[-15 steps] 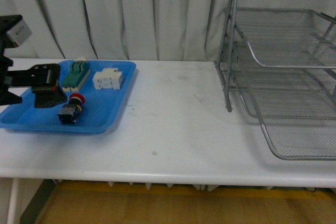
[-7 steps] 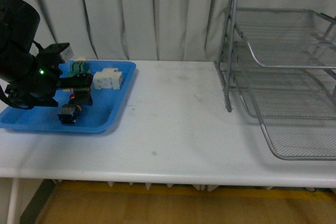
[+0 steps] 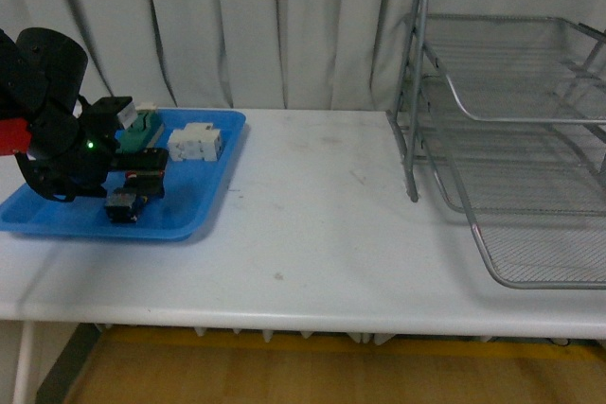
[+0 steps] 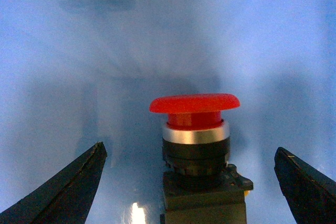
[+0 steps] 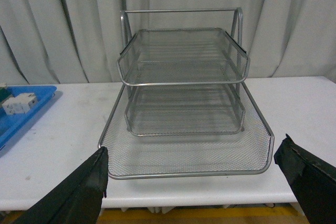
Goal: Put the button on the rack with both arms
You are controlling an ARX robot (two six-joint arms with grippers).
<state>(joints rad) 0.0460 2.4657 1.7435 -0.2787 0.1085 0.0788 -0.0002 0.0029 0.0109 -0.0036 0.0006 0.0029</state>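
Observation:
The rack's middle level (image 3: 544, 229) juts out (image 3: 530, 285) farther than the upper level, so I expect the middle level to slide back underneath with the button when I push it.
The button (image 4: 194, 103) lies on its side on the blue tray (image 4: 262, 35), its red mushroom cap pointing away from its dark body. My left gripper (image 4: 189, 148) is open, one finger on each side of the button, neither touching it. In the front view the left gripper (image 3: 142, 175) hangs just over the button (image 3: 123, 205) at the table's left. The silver three-tier rack (image 3: 511, 139) stands at the far right. My right gripper (image 5: 191, 148) is open and empty, facing the rack (image 5: 184, 82) from off the table's edge; it does not show in the front view.
On the blue tray (image 3: 204, 210) also lie a green-topped block (image 3: 142, 125) and a white blocky part (image 3: 195, 142). White table (image 3: 322, 224) stretches between tray and rack. Grey curtains hang behind. The rack's lowest tier (image 5: 184, 153) juts out toward the right gripper.
My left arm has swung in from the left over the blue tray, and its gripper has moved right and come down around the button. The button and rack have not moved.

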